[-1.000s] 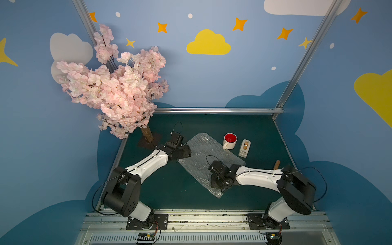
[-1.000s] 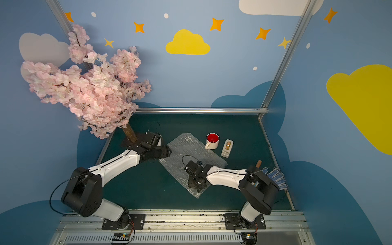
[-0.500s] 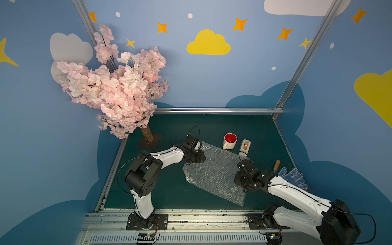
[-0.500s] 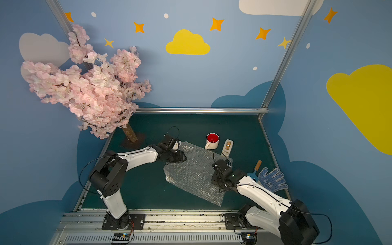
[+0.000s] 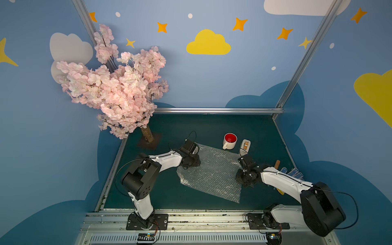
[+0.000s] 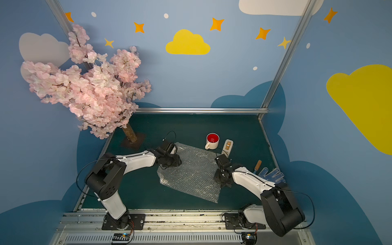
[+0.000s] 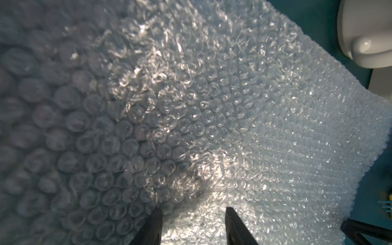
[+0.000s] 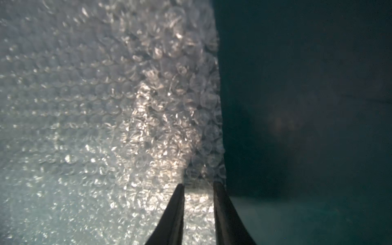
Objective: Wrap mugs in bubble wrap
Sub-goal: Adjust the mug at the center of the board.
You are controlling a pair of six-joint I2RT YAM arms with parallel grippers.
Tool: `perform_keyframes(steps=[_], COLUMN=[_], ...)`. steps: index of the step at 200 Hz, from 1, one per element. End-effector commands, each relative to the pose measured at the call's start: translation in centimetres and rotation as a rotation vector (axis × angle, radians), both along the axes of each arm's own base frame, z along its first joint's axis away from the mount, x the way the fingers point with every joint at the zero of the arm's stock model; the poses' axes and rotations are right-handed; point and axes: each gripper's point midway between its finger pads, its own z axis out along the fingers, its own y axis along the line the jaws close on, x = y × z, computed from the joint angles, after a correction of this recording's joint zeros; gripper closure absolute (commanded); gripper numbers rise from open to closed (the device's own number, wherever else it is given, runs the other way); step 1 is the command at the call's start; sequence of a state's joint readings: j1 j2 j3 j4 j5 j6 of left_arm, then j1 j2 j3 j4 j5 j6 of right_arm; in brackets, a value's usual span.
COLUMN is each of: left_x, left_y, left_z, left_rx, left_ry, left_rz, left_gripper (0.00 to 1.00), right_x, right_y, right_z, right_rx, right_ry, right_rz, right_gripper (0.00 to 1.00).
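My left gripper should pull the wrap's side [image 5: 180, 174] straight before my right gripper brings the mug, because the bubble wrap lies crooked with its near edge slanting [image 5: 210, 192].
The bubble wrap [image 5: 212, 174] [image 6: 191, 176] lies spread flat on the green table in both top views. The mug [image 5: 230, 141] [image 6: 212, 141], white outside and red inside, stands upright just beyond the sheet's far edge, clear of it. My left gripper [image 5: 192, 162] [image 7: 194, 214] rests at the sheet's far left corner with its jaws open, the film [image 7: 212, 106] showing between them. My right gripper [image 5: 244, 180] [image 8: 199, 185] sits at the sheet's right edge [image 8: 212, 106], jaws a narrow gap apart. The mug's handle [image 7: 364, 45] shows in the left wrist view.
A cream tape dispenser [image 5: 245, 146] stands right of the mug. A blue-dotted glove [image 5: 291, 172] and a wooden-handled tool [image 5: 276, 164] lie at the table's right edge. A pink blossom tree [image 5: 118, 89] overhangs the back left corner.
The sheet has been turned counter-clockwise and spread flat. My right arm has swung from the sheet's near corner to its right edge and its jaws have parted slightly. The left jaws narrowed.
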State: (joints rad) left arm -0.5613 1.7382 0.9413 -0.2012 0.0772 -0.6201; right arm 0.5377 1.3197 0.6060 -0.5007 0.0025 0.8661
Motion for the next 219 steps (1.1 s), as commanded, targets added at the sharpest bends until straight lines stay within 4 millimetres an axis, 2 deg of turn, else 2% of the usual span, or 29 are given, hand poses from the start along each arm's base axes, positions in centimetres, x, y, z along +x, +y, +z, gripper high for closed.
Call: perform_keyframes(steps=[1,16,23,49,72,98,117,145,159,188,219], left_x=[-3.9,-5.0,-5.5,-6.0,-5.0,-2.9,-1.9,-1.6,-1.8,-2.7,-4.2], left_y=[4.7,5.6,6.0,7.1,7.5,6.5,5.7,5.7,5.8,7.6,11.2], left_z=[-2.7,-2.6,-2.6,-2.4,-2.3,-1.5,-0.4,2.0,3.4,5.7,6.0], left_rx=[0.135,0.132,0.129,0.125,0.105,0.086,0.069,0.036,0.020,0.019,0.068], left_ry=[0.121,0.126,0.127,0.120,0.111,0.088,0.070,0.013,-0.025,-0.101,-0.150], left_rz=[0.099,0.122,0.130,0.170,0.188,0.164,0.150,0.154,0.152,0.194,0.299], left_gripper=[0.50,0.49,0.49,0.49,0.49,0.49,0.49,0.47,0.45,0.33,0.23], right_x=[0.9,1.0,2.0,3.6,5.9,8.5,10.5,12.8,14.1,16.8,18.9], right_y=[2.4,3.2,3.9,3.2,2.8,2.9,3.0,3.9,4.5,4.9,4.7], right_z=[-0.3,-1.0,-0.6,-1.1,-0.3,1.8,4.4,7.2,7.9,8.4,7.7], right_rx=[0.050,0.038,0.037,-0.039,-0.075,-0.079,-0.068,-0.018,-0.009,-0.047,-0.120], right_ry=[0.001,0.025,0.010,0.017,-0.019,-0.089,-0.164,-0.259,-0.269,-0.249,-0.205], right_rz=[0.074,0.105,0.113,0.089,0.085,0.114,0.118,0.077,0.042,-0.053,-0.140], right_gripper=[0.73,0.74,0.74,0.76,0.76,0.74,0.66,0.40,0.32,0.30,0.30])
